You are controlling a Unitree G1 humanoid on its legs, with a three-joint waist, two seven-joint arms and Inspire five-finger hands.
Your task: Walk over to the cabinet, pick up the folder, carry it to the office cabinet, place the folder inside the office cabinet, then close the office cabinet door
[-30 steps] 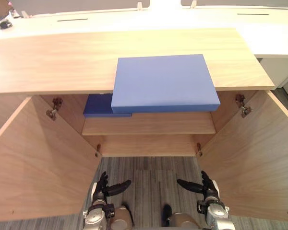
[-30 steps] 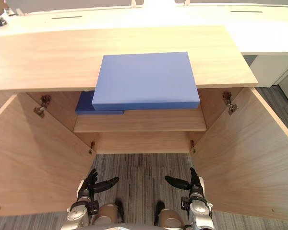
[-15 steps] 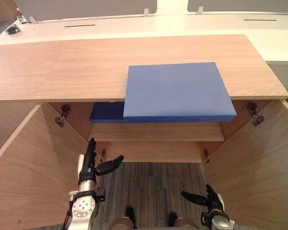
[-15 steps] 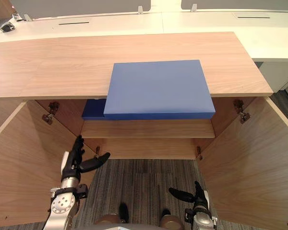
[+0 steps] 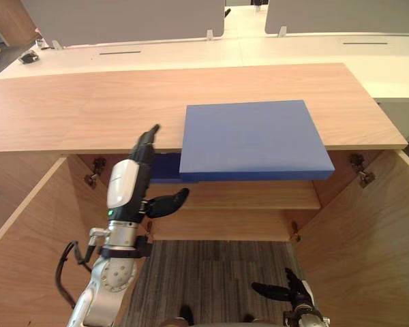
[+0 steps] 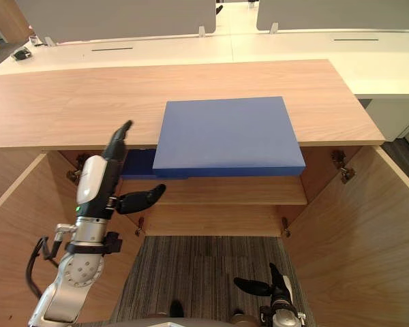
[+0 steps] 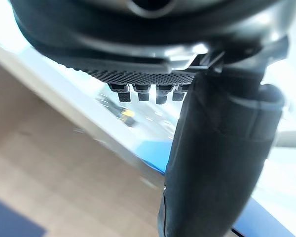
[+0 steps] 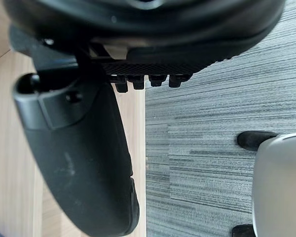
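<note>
The thick overhanging edge (image 5: 257, 176) is staying straight, so I expect the light blue folder (image 5: 251, 136) to stay stiff and tip up as one board when I lift the folder's near end.
A light blue folder (image 5: 252, 139) lies flat on the wooden cabinet top (image 5: 75, 112), its near edge overhanging the front. My left hand (image 5: 127, 182) is raised in front of the open cabinet, just left of the folder. It is open, with straight fingers reaching up to the top's front edge and the thumb (image 7: 217, 163) spread toward the shelf; it does not touch the folder. My right hand (image 5: 291, 295) hangs low over the floor, open and holding nothing, its thumb (image 8: 84, 163) beside the carpet.
A darker blue folder (image 5: 165, 168) lies on the cabinet's inner shelf (image 5: 252, 196), partly behind my left hand. Both cabinet doors (image 5: 368, 245) stand wide open at either side. White desks (image 5: 191, 51) with grey partitions stand behind. Grey carpet (image 8: 202, 148) lies below.
My left arm has risen from near the floor to the front edge of the cabinet top. The right hand stays low. The camera has tilted up slightly.
</note>
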